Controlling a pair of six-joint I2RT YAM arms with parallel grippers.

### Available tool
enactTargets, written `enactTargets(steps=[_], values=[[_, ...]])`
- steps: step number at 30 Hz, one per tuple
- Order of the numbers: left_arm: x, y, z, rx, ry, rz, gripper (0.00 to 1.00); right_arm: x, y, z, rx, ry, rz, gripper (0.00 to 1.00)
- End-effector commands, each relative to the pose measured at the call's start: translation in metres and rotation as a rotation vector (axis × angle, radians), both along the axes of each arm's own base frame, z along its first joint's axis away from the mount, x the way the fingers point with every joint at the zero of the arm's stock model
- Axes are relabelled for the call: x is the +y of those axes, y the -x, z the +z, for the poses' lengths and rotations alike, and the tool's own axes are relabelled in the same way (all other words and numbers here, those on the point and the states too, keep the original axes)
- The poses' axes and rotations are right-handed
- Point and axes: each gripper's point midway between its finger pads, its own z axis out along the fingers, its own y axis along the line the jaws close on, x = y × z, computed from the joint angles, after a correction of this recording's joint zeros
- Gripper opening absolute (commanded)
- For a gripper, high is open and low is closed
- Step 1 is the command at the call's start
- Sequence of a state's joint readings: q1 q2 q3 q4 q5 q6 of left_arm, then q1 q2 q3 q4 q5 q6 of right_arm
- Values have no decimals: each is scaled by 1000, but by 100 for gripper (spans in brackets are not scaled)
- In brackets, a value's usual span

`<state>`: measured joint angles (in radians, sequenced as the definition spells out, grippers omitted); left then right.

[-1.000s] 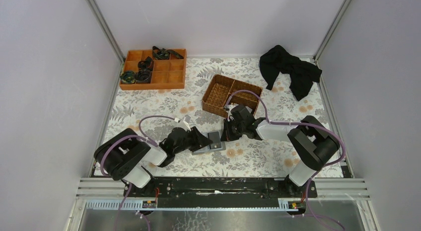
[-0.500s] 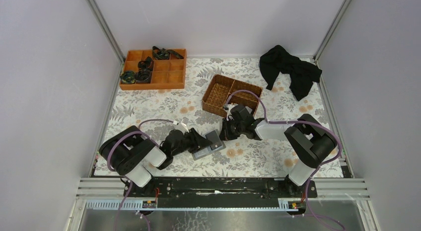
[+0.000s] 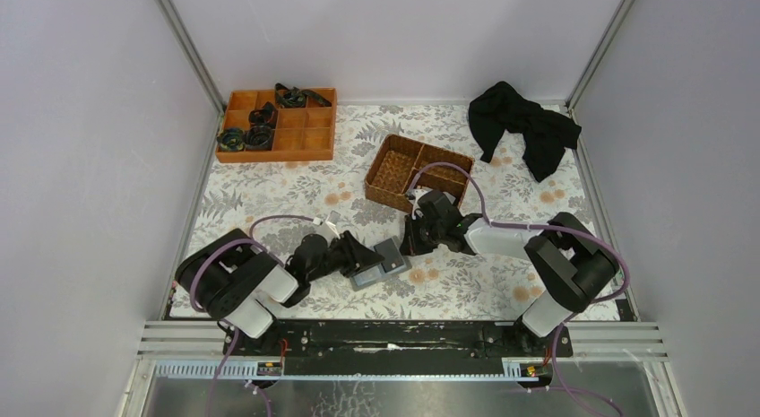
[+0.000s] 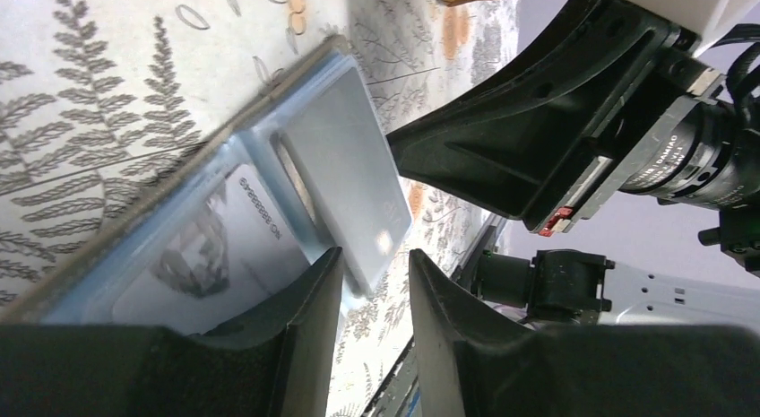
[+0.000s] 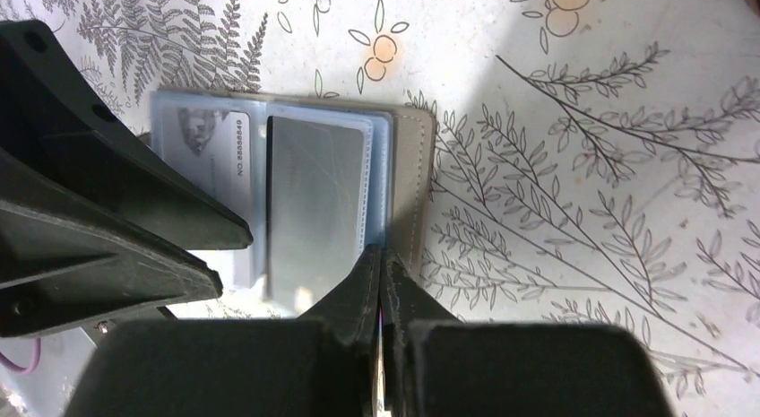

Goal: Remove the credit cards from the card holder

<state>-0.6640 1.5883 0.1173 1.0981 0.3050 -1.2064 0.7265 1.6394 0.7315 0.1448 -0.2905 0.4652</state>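
The robot's right gripper should push the pocket more upright before the left gripper pinches the card's edge [image 4: 371, 278], because the grey card [image 4: 345, 161] slants across the left gripper's gap.
The card holder [image 3: 378, 263] lies open on the floral cloth between my two grippers. In the right wrist view its clear pockets hold a grey card [image 5: 314, 202] and a pale printed card [image 5: 220, 152], with the beige cover [image 5: 417, 184] on the right. My right gripper [image 5: 381, 256] is shut on the holder's near edge by the pocket seam. My left gripper [image 4: 375, 264] is open with a narrow gap. One finger [image 4: 305, 327] lies over the holder [image 4: 134, 247], and the corner of the grey card [image 4: 345, 179] sticks out towards the gap.
A brown wicker basket [image 3: 417, 173] stands just behind the right gripper. An orange divided tray [image 3: 278, 125] with dark items is at the back left. A black cloth [image 3: 524, 125] lies at the back right. Grey walls close in both sides.
My left gripper has drawn back slightly to the left, and the card holder has shifted and turned a little on the table. My right gripper stays at the holder's edge.
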Motion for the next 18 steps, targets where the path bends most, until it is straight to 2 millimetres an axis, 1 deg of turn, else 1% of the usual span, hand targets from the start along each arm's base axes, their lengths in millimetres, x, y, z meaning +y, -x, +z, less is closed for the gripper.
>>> enactTargets(steps=[1,4,9,13,18], values=[[0,-6,20,-79,34,-3,40,1,-7,29,-78,16,13,0],[1,-8,21,-92,16,0,39,-1,-10,36,-96,24,6,0],[5,-9,17,-94,-28,4,39,-4,-13,43,-119,34,-4,0],[6,-9,14,-96,-47,3,39,1,-11,46,-113,12,8,0],[6,-9,7,-82,-55,1,39,11,-4,43,-99,-1,35,0]])
